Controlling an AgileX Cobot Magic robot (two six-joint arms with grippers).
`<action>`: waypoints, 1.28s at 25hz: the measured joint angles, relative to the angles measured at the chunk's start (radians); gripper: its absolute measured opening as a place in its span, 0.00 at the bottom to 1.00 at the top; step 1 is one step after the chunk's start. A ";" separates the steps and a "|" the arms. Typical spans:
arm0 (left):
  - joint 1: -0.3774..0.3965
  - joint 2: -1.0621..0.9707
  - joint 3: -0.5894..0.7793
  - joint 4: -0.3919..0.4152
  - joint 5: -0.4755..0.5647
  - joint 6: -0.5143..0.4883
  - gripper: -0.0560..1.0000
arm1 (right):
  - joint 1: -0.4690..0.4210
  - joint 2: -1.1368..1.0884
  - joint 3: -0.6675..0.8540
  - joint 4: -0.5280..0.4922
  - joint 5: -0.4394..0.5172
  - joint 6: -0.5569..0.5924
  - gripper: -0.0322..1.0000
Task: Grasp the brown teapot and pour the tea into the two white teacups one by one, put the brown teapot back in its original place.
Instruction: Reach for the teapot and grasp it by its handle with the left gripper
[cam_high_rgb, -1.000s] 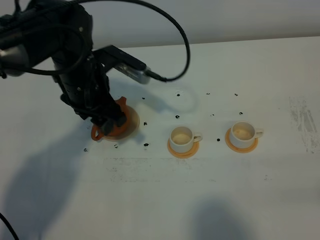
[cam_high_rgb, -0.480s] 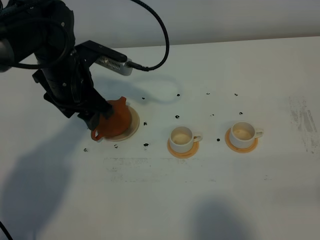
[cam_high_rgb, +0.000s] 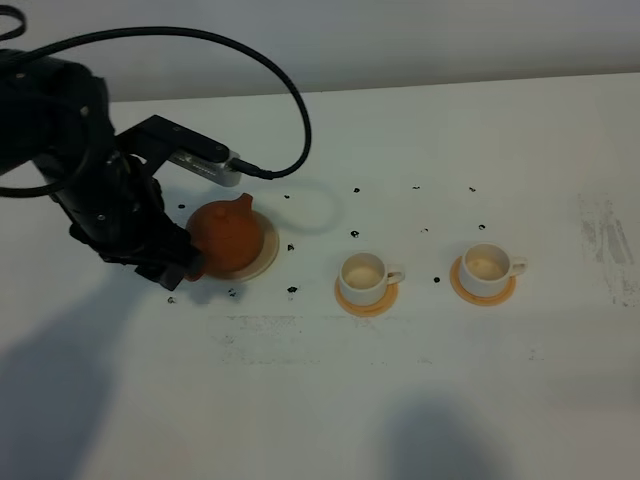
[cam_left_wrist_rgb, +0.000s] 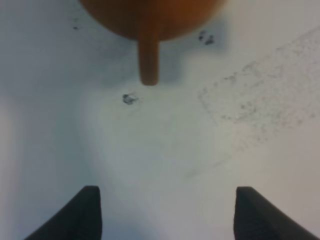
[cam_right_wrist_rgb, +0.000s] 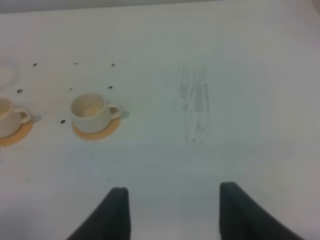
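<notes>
The brown teapot's handle (cam_left_wrist_rgb: 149, 62) is out past my left gripper's open fingers, so next my left gripper moves in over the teapot (cam_high_rgb: 232, 240) and straddles the teapot's handle before it closes.
The brown teapot (cam_high_rgb: 228, 235) stands upright on the pale cream saucer (cam_high_rgb: 267, 251) at the left of the table. My left gripper (cam_high_rgb: 178, 266) is just left of it, open and empty. In the left wrist view the teapot's body (cam_left_wrist_rgb: 150, 15) and its handle (cam_left_wrist_rgb: 148, 60) lie ahead of the open gripper (cam_left_wrist_rgb: 167, 215), apart from it. The two white teacups (cam_high_rgb: 362, 274) (cam_high_rgb: 487, 264) stand on orange coasters to the right. My right gripper (cam_right_wrist_rgb: 175, 215) is open and empty over bare table, with one cup (cam_right_wrist_rgb: 90, 111) ahead of it. The right gripper is out of the exterior view.
Small dark specks (cam_high_rgb: 355, 234) dot the table around the saucer and cups. A scuffed grey patch (cam_high_rgb: 605, 240) marks the table at the right. The left arm's cable (cam_high_rgb: 290, 120) loops above the teapot.
The left gripper has drawn back to the left. The teapot still stands upright on the saucer.
</notes>
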 joint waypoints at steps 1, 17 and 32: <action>0.008 -0.012 0.017 0.000 -0.015 0.008 0.59 | 0.000 0.000 0.000 0.000 0.000 0.000 0.44; 0.073 0.039 0.041 -0.129 -0.195 0.203 0.59 | 0.000 0.000 0.000 0.000 0.000 0.000 0.44; 0.073 0.104 0.041 -0.150 -0.234 0.157 0.59 | 0.000 0.000 0.000 0.000 0.000 0.000 0.44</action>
